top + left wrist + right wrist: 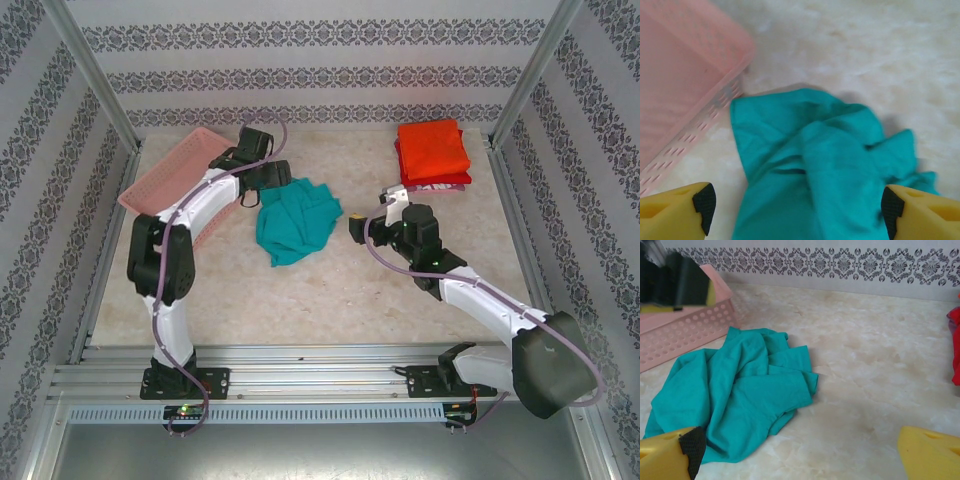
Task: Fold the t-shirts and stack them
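Next, I push the basket (166, 182) away with my left gripper to make room before I spread and fold the t-shirt, because the pink basket is crowding the teal t-shirt's corner (738, 103).
A crumpled teal t-shirt (295, 222) (820, 165) (740, 390) lies loose on the table, left of centre. My left gripper (268, 188) (797, 205) hovers over its far-left end, open, with nothing between the yellow fingers (675, 212). To the shirt's right, my right gripper (368, 212) (800, 450) is open over bare table and faces the shirt without touching it. A stack of folded t-shirts (432, 150) sits at the back right, orange-red on top, red beneath, a white-pink print at its near edge. Its red edge (955, 347) shows in the right wrist view.
A pink lattice basket (170, 170) (680, 85) (680, 330) stands at the back left, close to the teal shirt's corner. Patterned walls and metal posts enclose the table (330, 300). Bare marble surface lies between the shirt and the stack and toward the near edge.
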Motion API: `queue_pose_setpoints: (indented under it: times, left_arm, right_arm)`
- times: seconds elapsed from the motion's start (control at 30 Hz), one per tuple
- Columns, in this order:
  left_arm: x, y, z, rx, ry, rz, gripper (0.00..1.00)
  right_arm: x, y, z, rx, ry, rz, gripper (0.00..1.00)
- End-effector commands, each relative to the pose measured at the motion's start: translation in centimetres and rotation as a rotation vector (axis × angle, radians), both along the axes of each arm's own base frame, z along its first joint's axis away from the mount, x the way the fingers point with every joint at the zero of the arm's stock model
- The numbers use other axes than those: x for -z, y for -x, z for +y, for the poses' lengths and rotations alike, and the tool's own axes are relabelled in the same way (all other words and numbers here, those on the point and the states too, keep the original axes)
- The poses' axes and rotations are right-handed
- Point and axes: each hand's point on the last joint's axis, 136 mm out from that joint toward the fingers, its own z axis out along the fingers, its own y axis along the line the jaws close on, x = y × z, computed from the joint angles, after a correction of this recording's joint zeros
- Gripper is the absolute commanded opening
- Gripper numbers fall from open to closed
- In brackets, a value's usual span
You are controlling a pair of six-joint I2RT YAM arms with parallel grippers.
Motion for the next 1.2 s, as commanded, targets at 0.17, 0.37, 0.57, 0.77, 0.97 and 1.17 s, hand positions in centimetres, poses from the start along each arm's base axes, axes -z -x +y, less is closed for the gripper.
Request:
queue_pose_setpoints:
  times: [0.17, 0.37, 0.57, 0.77, 0.97, 1.17]
  left_arm:
    - [3.2, -4.3, 4.4, -0.175, 0.044, 0.016, 0.86]
    - [4.2, -6.3, 9.5, -0.349, 0.010, 0.013, 0.86]
    - [3.6, -7.4, 14.0, -0.492, -0.030, 0.007, 0.86]
    - [2.6, -8.4, 16.7, -0.540, -0.033, 0.008, 0.86]
    - [-1.0, -9.1, 14.9, -0.434, -0.019, -0.077, 0.90]
    - [-5.7, -5.1, 10.4, -0.333, -0.005, -0.257, 0.94]
  right_arm:
    - [-0.1, 0.9, -1.1, 0.033, -0.037, -0.009, 0.98]
    - [0.1, 1.1, -1.4, 0.037, -0.042, -0.002, 0.98]
    - [0.4, 1.2, -1.6, 0.040, -0.039, 0.004, 0.98]
    - [0.7, 1.4, -1.8, 0.046, -0.042, 0.013, 0.98]
    - [1.3, 1.3, -1.2, 0.034, -0.073, 0.057, 0.98]
    - [3.2, -0.2, 2.2, -0.025, -0.175, 0.251, 0.98]
